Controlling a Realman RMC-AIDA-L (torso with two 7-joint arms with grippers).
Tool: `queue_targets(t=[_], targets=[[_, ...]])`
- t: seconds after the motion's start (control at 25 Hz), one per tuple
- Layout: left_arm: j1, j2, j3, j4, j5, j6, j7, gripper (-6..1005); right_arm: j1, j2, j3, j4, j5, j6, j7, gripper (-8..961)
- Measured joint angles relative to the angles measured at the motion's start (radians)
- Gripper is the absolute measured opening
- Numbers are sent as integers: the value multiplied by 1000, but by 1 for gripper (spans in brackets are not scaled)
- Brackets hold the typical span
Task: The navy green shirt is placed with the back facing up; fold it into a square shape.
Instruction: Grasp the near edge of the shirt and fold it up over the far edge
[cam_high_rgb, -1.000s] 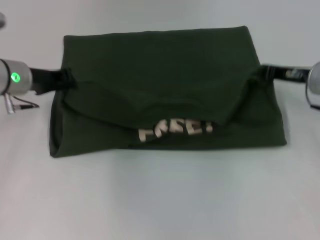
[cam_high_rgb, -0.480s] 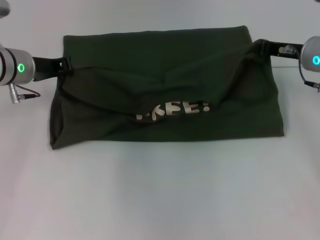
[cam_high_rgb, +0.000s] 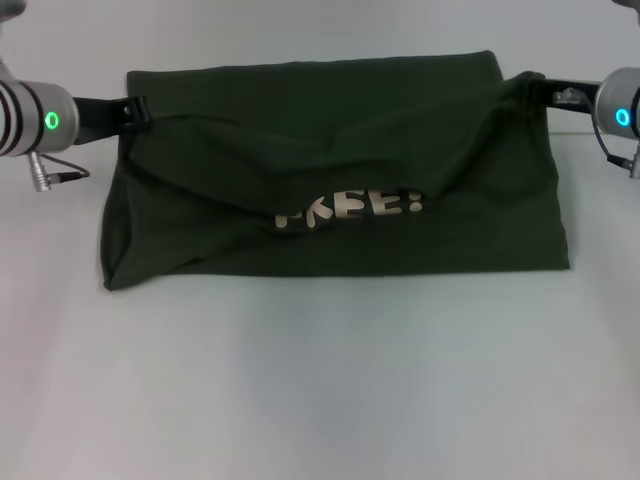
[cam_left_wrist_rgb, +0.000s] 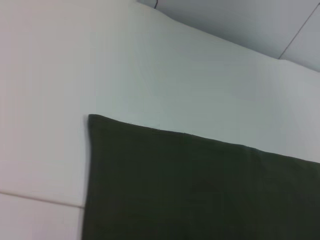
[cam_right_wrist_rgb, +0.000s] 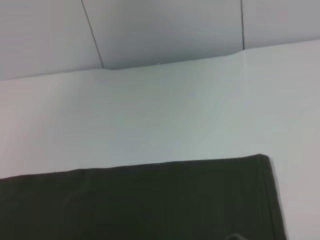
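The raised layer (cam_high_rgb: 168, 138) in my left gripper is hanging above the shirt's flat far part (cam_high_rgb: 185, 97). I should keep lowering the layer until it lies there, and then let go.
The navy green shirt (cam_high_rgb: 330, 150) lies across the white table as a wide dark band. Its near layer is lifted and drawn toward the far edge. Pale lettering (cam_high_rgb: 350, 210) peeks out under the sagging middle of that layer. My left gripper (cam_high_rgb: 138, 108) is shut on the raised fabric at the shirt's left end. My right gripper (cam_high_rgb: 530, 88) is shut on it at the right end. Cloth tents up to both. The left wrist view shows a flat shirt (cam_left_wrist_rgb: 200, 190) corner; the right wrist view shows the shirt (cam_right_wrist_rgb: 140, 200) far edge.
The white table (cam_high_rgb: 320, 380) stretches bare in front of the shirt. A grey panelled wall (cam_right_wrist_rgb: 165, 30) rises behind the table's far edge. A cable (cam_high_rgb: 55, 175) hangs from the left wrist.
Both grippers have moved toward the far edge, carrying the lifted layer with them. The fold line has shifted back and about as much of the lettering shows as before.
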Motion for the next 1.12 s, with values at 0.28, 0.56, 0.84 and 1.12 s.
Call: queue_targets(t=[0.28,0.56,0.84,1.12], targets=[[-4,-21,1,5,6,-20,-1,16,39,4,-15,20,-10,33,-17,43],[-1,-32,22,-7,36,-27,12,23,80,9,-77,138,-10,170,-47,46],[-6,-24,94,-21,62,-3,7,30,72,-1,-109,122,-10,169,-37,89],[97,-70,39,200,38,120,-26,291,-54,2,26,-108,18,-66,-23,226]])
